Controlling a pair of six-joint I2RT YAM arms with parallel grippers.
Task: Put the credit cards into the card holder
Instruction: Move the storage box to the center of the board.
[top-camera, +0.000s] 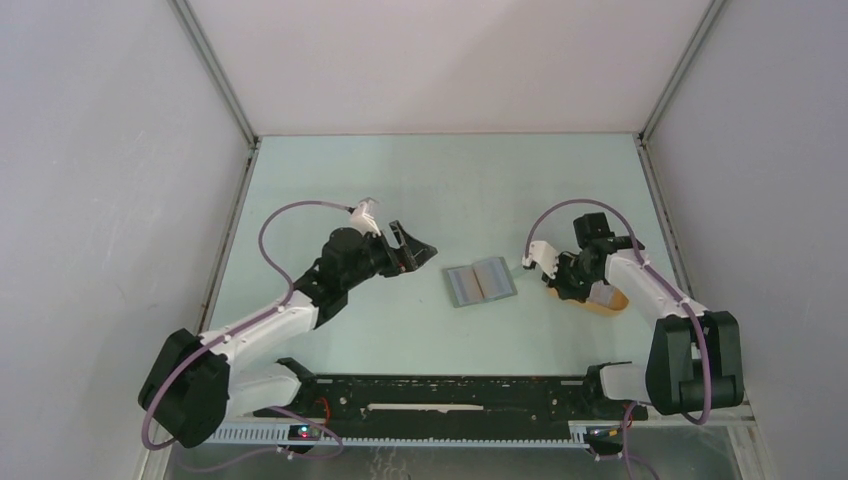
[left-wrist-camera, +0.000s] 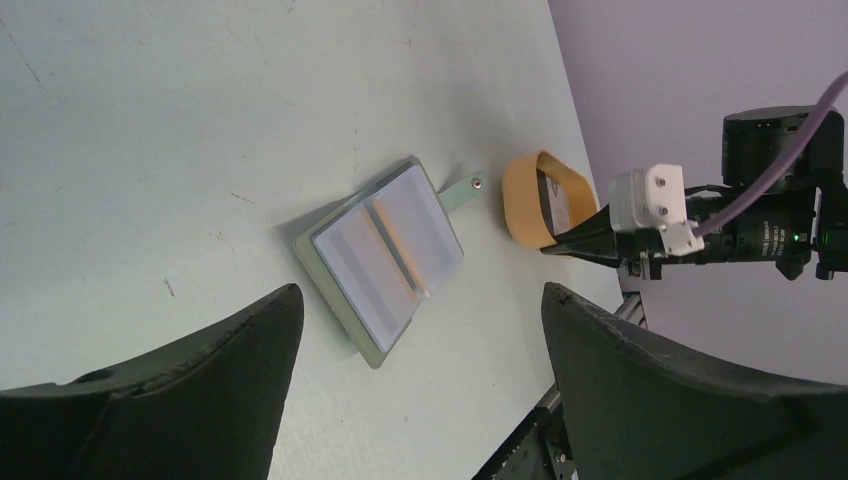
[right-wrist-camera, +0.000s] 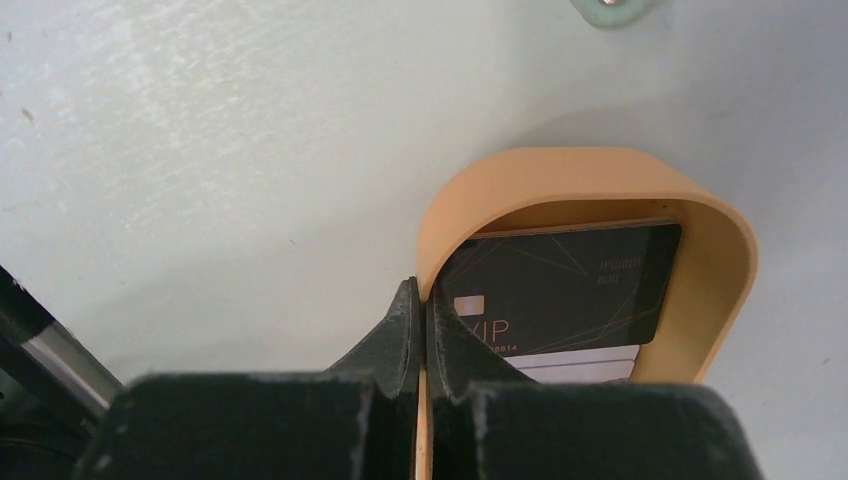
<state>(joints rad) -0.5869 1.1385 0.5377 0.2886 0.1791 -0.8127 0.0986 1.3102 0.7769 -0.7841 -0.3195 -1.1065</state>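
Observation:
My right gripper should pull the tray (top-camera: 598, 308) straight, because the tray sits slanted beside the card holder. Then my right gripper should open and reach inside for the black credit card (right-wrist-camera: 570, 282).
The card holder (top-camera: 480, 282) lies open and flat mid-table, pale grey slots facing up (left-wrist-camera: 385, 255). A black credit card (right-wrist-camera: 570, 285) marked VIP rests inside the tan-yellow oval tray (right-wrist-camera: 600, 165), with a pale card (right-wrist-camera: 580, 365) partly showing beneath it. My right gripper (right-wrist-camera: 422, 290) is shut on the tray's front wall, near its left end, one finger outside and one inside. From above it sits at the tray (top-camera: 605, 300), right of the holder. My left gripper (top-camera: 415, 250) hovers open to the left of the holder, nothing between its fingers (left-wrist-camera: 420, 300).
The holder's strap tab (left-wrist-camera: 462, 192) points toward the tray (left-wrist-camera: 520, 195). A black rail (top-camera: 450, 395) runs along the near table edge between the arm bases. White walls close in the table at the left, right and back.

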